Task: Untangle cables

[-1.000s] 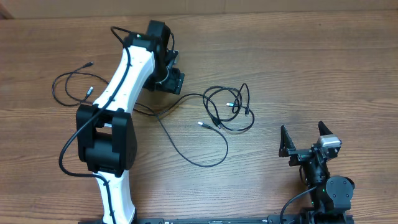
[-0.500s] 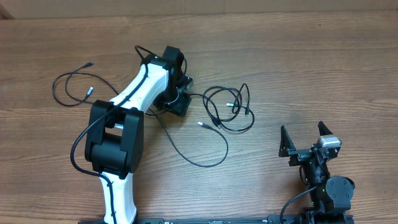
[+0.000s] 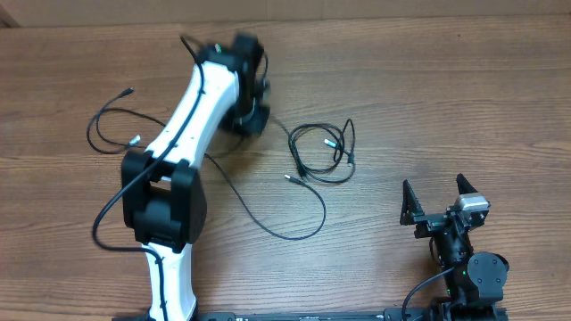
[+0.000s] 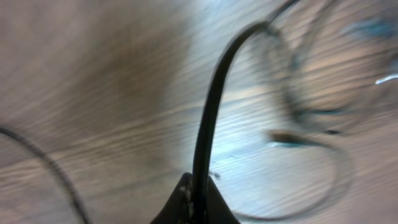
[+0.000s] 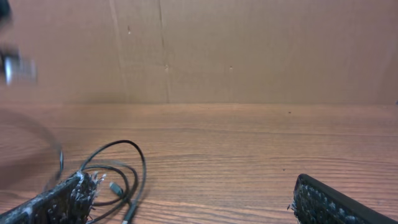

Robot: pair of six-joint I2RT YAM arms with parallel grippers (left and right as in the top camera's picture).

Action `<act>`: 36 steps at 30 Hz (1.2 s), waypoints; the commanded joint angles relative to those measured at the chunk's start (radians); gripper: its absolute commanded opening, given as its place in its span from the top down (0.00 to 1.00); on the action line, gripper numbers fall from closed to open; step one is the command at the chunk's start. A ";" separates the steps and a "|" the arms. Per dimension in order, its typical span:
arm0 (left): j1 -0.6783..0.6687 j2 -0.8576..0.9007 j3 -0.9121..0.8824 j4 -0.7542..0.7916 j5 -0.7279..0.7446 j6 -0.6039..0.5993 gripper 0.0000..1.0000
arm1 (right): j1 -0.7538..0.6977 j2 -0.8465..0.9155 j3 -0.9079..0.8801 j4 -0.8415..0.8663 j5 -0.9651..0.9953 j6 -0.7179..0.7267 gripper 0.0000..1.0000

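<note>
My left gripper needs to lift the cable high and clear before it lays the cable by the table's far edge [image 3: 152, 40], because the cable it is holding runs into the tangled loop [image 3: 323, 153].
Thin black cables lie on the wooden table. A tangled loop of cables [image 3: 321, 153] with small plug ends sits at mid table, and a long strand [image 3: 294, 234] curves out below it. Another curl [image 3: 111, 129] lies at the left. My left gripper [image 3: 257, 119] is at the far middle, blurred by motion. In the left wrist view its jaws [image 4: 199, 196] are shut on one black cable [image 4: 211, 106], which arches up and away toward the loop. My right gripper [image 3: 437, 202] rests at the near right, open and holding nothing, with the loop [image 5: 115, 177] beyond its left finger.
The left arm's white link [image 3: 183, 125] and black elbow [image 3: 165, 201] stretch across the table's left half. A cardboard wall [image 5: 249, 50] stands behind the table's far edge. The right arm's base [image 3: 473, 276] sits at the near right.
The left gripper has gone from open to shut on a cable and lifted it a little. The tangled loop slid slightly left and tightened. The right arm stayed still.
</note>
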 commanded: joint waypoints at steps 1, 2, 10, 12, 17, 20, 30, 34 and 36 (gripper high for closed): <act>0.005 -0.024 0.365 -0.113 0.229 -0.093 0.96 | -0.002 -0.008 -0.010 0.004 0.009 -0.005 0.00; 0.004 -0.024 0.438 -0.132 0.274 -0.109 0.96 | -0.002 -0.008 -0.010 0.004 0.009 -0.005 0.00; 0.004 -0.024 0.887 -0.132 0.511 -0.294 0.96 | -0.002 -0.008 -0.010 0.004 0.009 -0.005 0.00; 0.004 -0.024 0.984 -0.091 0.550 -0.349 0.96 | -0.002 -0.008 -0.010 0.004 0.009 -0.005 0.00; 0.003 -0.025 1.116 0.033 0.600 -0.500 0.96 | -0.002 -0.008 -0.010 0.004 0.009 -0.005 0.00; -0.003 -0.034 1.162 0.145 0.609 -0.599 0.96 | -0.002 -0.008 -0.010 0.004 0.009 -0.005 0.00; -0.015 -0.072 1.162 0.346 0.565 -0.718 0.96 | -0.002 -0.008 -0.010 0.004 0.009 -0.005 0.00; -0.015 -0.072 1.160 0.201 0.424 -0.643 0.96 | -0.002 -0.008 -0.010 0.004 0.009 -0.005 0.00; -0.015 -0.072 1.160 0.100 0.297 -0.573 0.96 | -0.002 -0.008 -0.010 0.004 0.009 -0.005 0.00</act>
